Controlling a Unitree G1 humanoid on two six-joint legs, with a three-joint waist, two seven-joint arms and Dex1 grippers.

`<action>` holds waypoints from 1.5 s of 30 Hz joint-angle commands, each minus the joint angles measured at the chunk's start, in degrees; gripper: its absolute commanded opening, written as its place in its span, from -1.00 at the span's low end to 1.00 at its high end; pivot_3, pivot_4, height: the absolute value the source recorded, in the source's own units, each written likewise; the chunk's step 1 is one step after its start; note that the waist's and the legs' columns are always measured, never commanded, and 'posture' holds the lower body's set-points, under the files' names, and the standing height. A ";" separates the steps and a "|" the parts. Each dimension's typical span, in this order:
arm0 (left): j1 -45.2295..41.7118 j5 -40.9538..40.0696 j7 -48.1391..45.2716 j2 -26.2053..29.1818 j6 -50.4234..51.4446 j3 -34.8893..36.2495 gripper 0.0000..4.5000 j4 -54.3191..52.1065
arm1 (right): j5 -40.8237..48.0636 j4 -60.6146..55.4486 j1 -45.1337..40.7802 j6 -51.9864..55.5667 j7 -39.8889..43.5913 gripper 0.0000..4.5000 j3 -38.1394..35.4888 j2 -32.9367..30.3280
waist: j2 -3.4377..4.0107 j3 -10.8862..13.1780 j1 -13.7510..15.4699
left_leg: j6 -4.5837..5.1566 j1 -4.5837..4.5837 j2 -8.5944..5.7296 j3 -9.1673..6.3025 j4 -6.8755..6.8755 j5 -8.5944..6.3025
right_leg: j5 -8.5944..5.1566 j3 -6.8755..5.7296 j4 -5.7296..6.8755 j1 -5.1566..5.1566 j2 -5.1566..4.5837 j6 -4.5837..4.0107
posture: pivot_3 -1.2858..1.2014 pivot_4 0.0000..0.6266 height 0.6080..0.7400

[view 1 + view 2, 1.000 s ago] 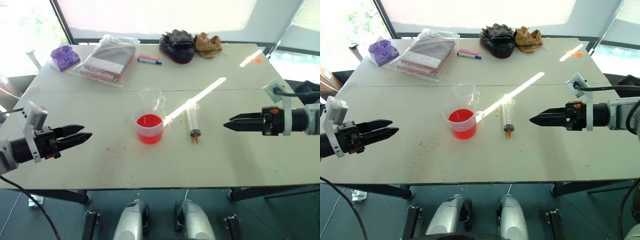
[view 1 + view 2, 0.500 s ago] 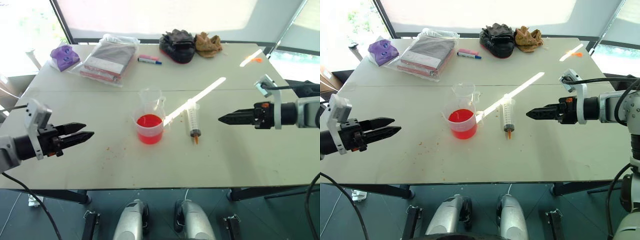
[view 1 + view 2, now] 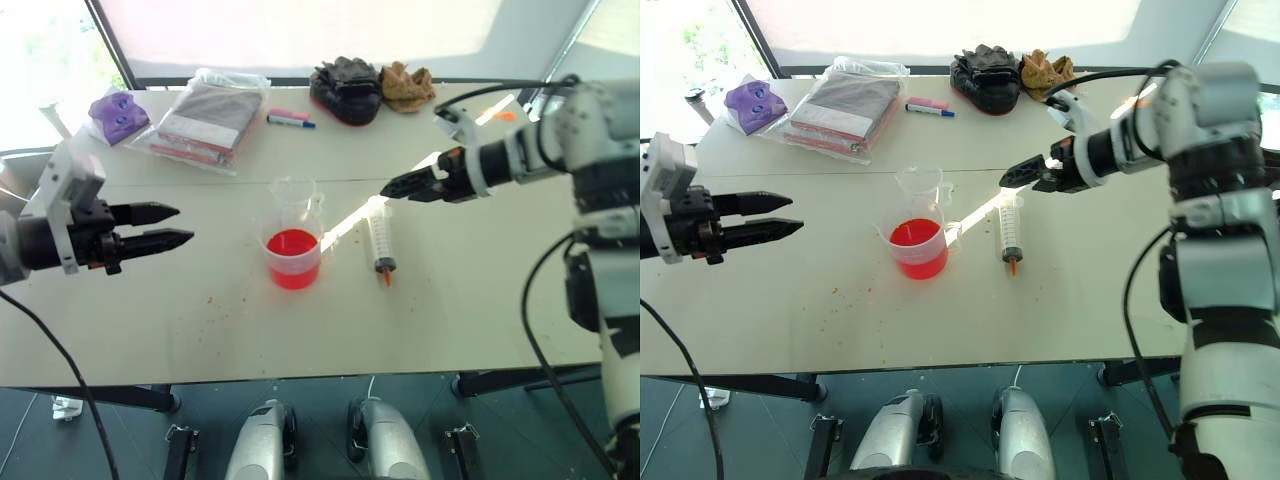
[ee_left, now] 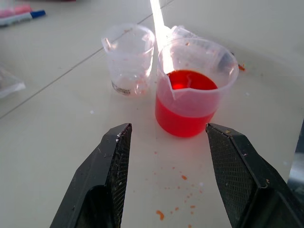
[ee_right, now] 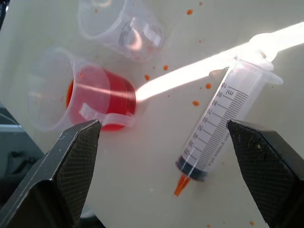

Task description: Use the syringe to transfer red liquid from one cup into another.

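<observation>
The syringe lies clear of both cups and its plunger end (image 3: 377,204) is open to reach, so my right gripper should keep going down until its fingers are around the syringe's body (image 3: 381,232).
The clear syringe (image 3: 381,236) lies flat on the table, orange tip toward me, right of the cups. A clear cup (image 3: 293,259) with a spout and side handle holds the red liquid (image 4: 185,83). Just behind it stands a smaller empty clear cup (image 3: 298,196). My right gripper (image 3: 388,189) hovers open over the syringe's far plunger end, and the wrist view shows the syringe (image 5: 222,124) between its spread fingers. My left gripper (image 3: 186,224) is open above the table, well left of the red cup and pointing at it, holding nothing.
Along the far edge lie a pink marker and a blue-capped white one, a plastic bag of packets (image 3: 206,119), a purple object (image 3: 115,112), black gloves (image 3: 345,88) and brown gloves (image 3: 405,86). Orange drips (image 4: 183,209) speckle the white table (image 3: 470,290) near the cups.
My right gripper swung left and away from me, from right of the syringe to above its plunger end. The left gripper rose a little and rolled. The cups and syringe stayed put.
</observation>
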 commanded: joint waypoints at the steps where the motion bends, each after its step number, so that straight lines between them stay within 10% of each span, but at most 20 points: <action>1: -1.83 0.82 1.51 -1.11 -1.71 0.72 0.15 0.11 | -7.18 10.47 -3.85 -6.11 3.92 0.96 6.41 4.08 | 0.00 0.00 -0.19 | 0.00 0.02 0.00 0.02 0.00 0.00 | 0.02 0.00 0.02 0.01 0.00 0.03 | 0.03 -0.52 1.00; 21: 14.46 -7.40 19.16 -12.80 4.96 13.01 0.15 -17.63 | -31.99 37.69 -2.63 -38.43 0.40 0.96 3.38 24.20 | -0.04 -0.04 -0.34 | -0.12 0.26 0.01 -0.03 0.04 0.07 | 0.12 0.07 0.16 0.22 0.04 0.26 | 0.03 -0.52 1.00; 29: 15.71 -8.60 22.28 -14.28 4.33 13.70 0.15 -19.35 | -38.29 38.32 1.48 -40.18 0.23 -0.34 2.53 25.48 | -0.34 -0.32 -0.38 | -0.19 0.41 0.04 -0.12 0.06 0.09 | 0.12 0.07 0.17 0.39 0.08 0.23 | 0.03 -0.52 1.00; 45: 2.32 -5.54 14.85 -6.67 1.52 8.27 0.15 -1.92 | -22.85 30.66 -17.98 -34.35 -5.71 -0.34 -25.39 15.18 | -0.05 -0.01 -0.31 | -0.22 0.19 0.03 -0.09 -0.01 0.13 | 0.13 0.09 0.19 0.10 0.14 0.21 | 0.03 -0.52 1.00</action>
